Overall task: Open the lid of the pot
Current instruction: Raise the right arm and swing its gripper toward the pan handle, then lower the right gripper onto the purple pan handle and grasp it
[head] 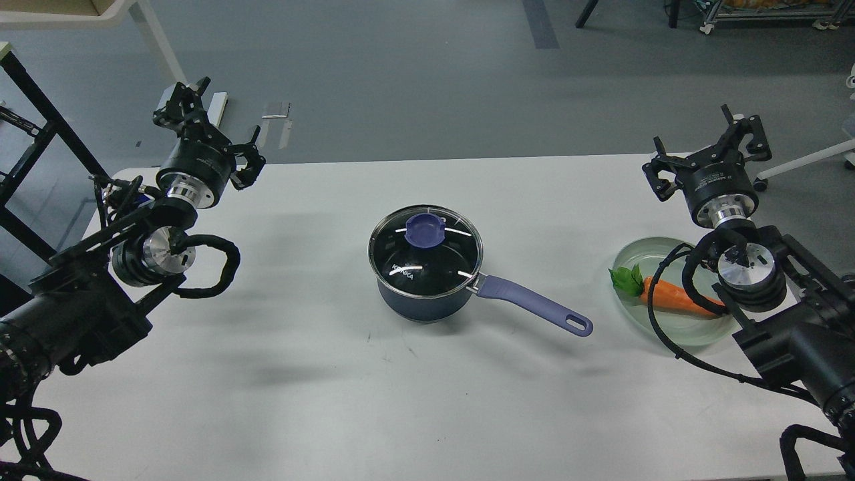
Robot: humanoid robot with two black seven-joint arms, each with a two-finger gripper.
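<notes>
The clear glass lid shows only plain dark inside [441, 260], so I should expect to find an empty pot [423, 308] when I lift the lid off.
The dark navy pot [427, 297] stands at the middle of the white table, its long purple-blue handle [534, 308] pointing right and toward me. The clear glass lid [425, 257] sits flat on the pot, with its purple-blue knob [425, 229] on top. My left gripper [214, 130] hangs open over the table's far-left corner, well left of the pot, holding nothing. My right gripper [705, 152] is open and empty at the far right, just beyond the green plate.
A pale green glass plate [634, 252] holding a toy carrot [676, 299] lies at the right, partly under my right arm and its cable. The table's [320, 374] far edge runs just behind both grippers. A black frame [30, 140] stands off the table's left.
</notes>
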